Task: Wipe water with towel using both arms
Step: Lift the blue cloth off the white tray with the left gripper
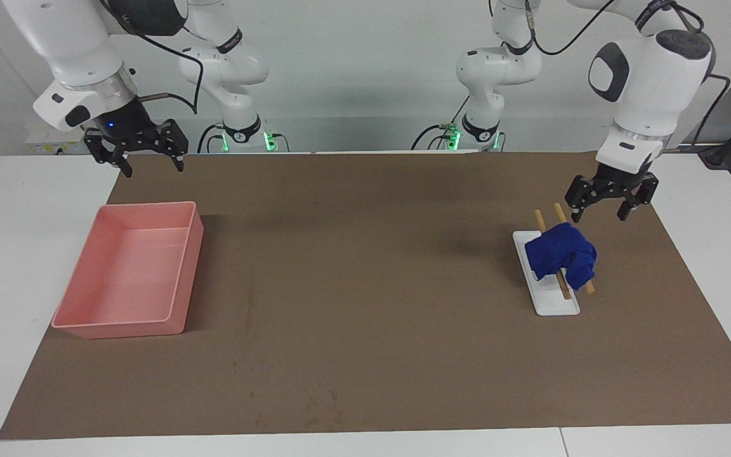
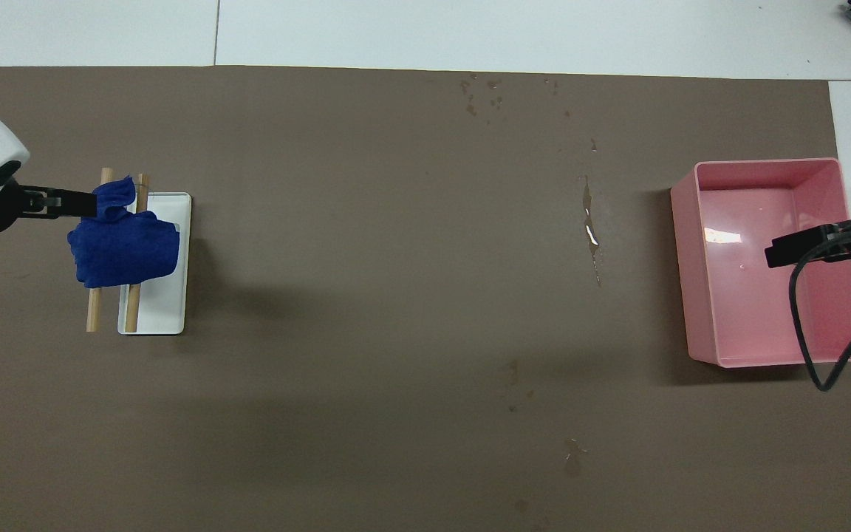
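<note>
The blue towel (image 1: 563, 251) is raised clear on the wooden sticks, and the open fingers of my left gripper face it. My left gripper should carry on going down toward the towel's bunched fold (image 2: 116, 216) and close there.
The blue towel (image 1: 559, 254) lies bunched over two wooden sticks (image 1: 539, 219) on a small white tray (image 1: 556, 304), toward the left arm's end of the table. My left gripper (image 1: 598, 218) is open and empty. It hangs well above the mat, close beside the towel, not touching it. In the overhead view my left gripper (image 2: 82, 201) shows at the edge of the towel (image 2: 122, 247). My right gripper (image 1: 155, 170) is open and empty, and the right arm waits in the air by the pink tray (image 1: 184, 266). A water streak (image 2: 588, 229) lies on the brown mat.
The pink tray (image 2: 680, 258) sits at the right arm's end, with my right gripper (image 2: 773, 257) over it. Small droplets (image 2: 481, 92) mark the mat's farthest edge, and more droplets (image 2: 573, 454) lie nearer to the robots. A brown mat (image 1: 365, 285) covers the white table.
</note>
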Controlling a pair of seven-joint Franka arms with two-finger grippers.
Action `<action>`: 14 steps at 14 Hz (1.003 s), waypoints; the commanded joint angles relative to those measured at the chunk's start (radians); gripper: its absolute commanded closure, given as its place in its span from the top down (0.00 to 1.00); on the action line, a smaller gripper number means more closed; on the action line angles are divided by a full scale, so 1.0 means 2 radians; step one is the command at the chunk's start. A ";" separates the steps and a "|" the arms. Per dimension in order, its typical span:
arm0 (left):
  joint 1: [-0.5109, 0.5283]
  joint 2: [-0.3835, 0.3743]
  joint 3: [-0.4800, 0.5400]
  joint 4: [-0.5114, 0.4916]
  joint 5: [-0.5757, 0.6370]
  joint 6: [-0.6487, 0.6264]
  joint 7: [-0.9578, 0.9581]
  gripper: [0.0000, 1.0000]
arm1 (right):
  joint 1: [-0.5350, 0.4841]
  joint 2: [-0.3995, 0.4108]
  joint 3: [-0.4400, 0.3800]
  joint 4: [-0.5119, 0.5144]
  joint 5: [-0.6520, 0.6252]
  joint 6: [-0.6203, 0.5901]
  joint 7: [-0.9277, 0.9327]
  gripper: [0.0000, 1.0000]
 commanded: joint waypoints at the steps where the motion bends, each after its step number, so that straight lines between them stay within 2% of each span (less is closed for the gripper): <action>1: 0.001 0.020 -0.002 -0.039 0.047 0.070 -0.044 1.00 | -0.003 -0.010 0.005 -0.006 -0.006 -0.010 -0.009 1.00; 3: -0.002 0.031 -0.002 -0.057 0.070 0.103 -0.071 1.00 | -0.003 -0.010 0.005 -0.006 -0.006 -0.011 -0.009 1.00; 9: -0.009 0.024 -0.002 -0.089 0.075 0.108 -0.100 0.98 | -0.002 -0.010 0.005 -0.006 -0.006 -0.014 -0.009 1.00; 11: -0.009 0.023 -0.002 -0.094 0.075 0.107 -0.102 0.79 | -0.002 -0.011 0.006 -0.006 -0.006 -0.016 -0.010 1.00; 12: -0.009 0.023 -0.001 -0.094 0.075 0.106 -0.102 0.67 | 0.005 -0.013 0.006 -0.007 -0.006 -0.021 -0.007 1.00; 14: -0.009 0.023 -0.002 -0.092 0.075 0.105 -0.102 0.31 | 0.014 -0.013 0.006 -0.008 -0.007 -0.023 -0.006 1.00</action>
